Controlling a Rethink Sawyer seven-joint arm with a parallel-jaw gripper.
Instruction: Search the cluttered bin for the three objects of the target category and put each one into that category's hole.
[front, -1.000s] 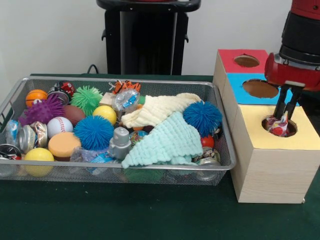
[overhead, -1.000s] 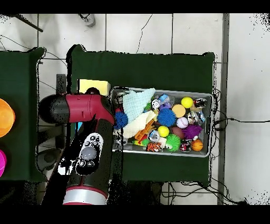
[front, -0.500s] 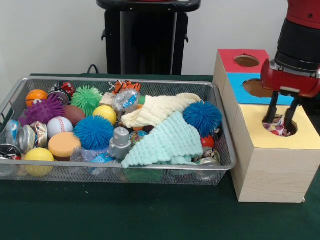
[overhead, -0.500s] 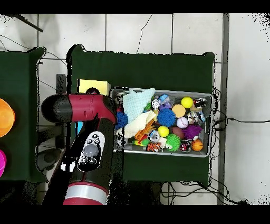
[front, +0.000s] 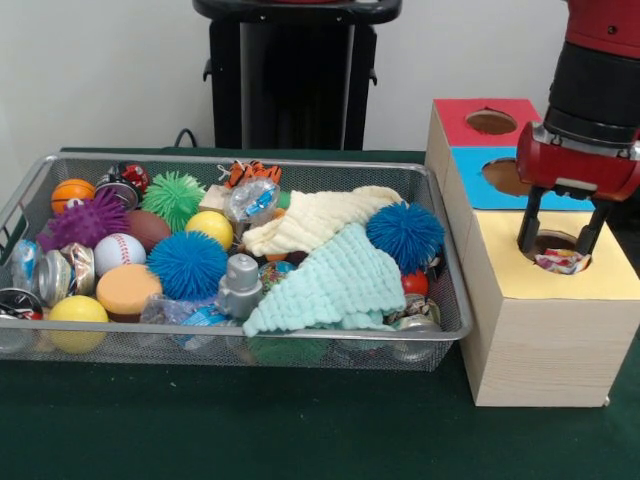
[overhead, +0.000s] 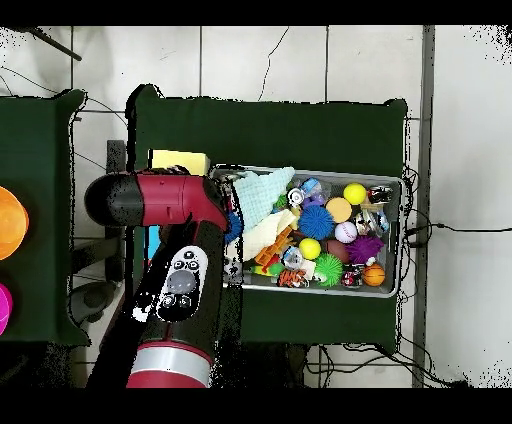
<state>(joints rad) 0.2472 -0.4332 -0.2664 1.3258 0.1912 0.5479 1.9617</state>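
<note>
My gripper will push down, and the confetti-print wad (front: 562, 261) will stay stuck near the hole's opening, because the wad sits high against the hole's near rim (front: 563, 273).
The silver wire bin (front: 30, 185) holds a heap of toys; it also shows in the overhead view (overhead: 390, 182). My gripper (front: 557, 239) is open and empty just above the round hole (front: 556, 250) of the yellow-topped box (front: 545, 305). A wad of confetti-print film (front: 562, 262) lies loose in that hole, under the fingers. Another clear film wad (front: 251, 197) sits at the back of the bin, and a third (front: 183, 314) lies at its front wall. In the overhead view the red arm (overhead: 170, 280) hides the gripper and most of the boxes; only a corner of the yellow top (overhead: 178, 160) and a strip of the blue top show.
Blue-topped (front: 480, 190) and red-topped (front: 470, 107) boxes stand behind the yellow one. The bin holds spiky balls (front: 404, 235), a mint cloth (front: 335, 280), a cream cloth (front: 310, 220), smooth balls (front: 78, 310), cans (front: 50, 275) and a grey figure (front: 240, 285). A black pedestal (front: 292, 75) stands behind.
My gripper opened and let go of the film wad, which dropped down into the yellow box's hole. The gripper then moved down a little.
</note>
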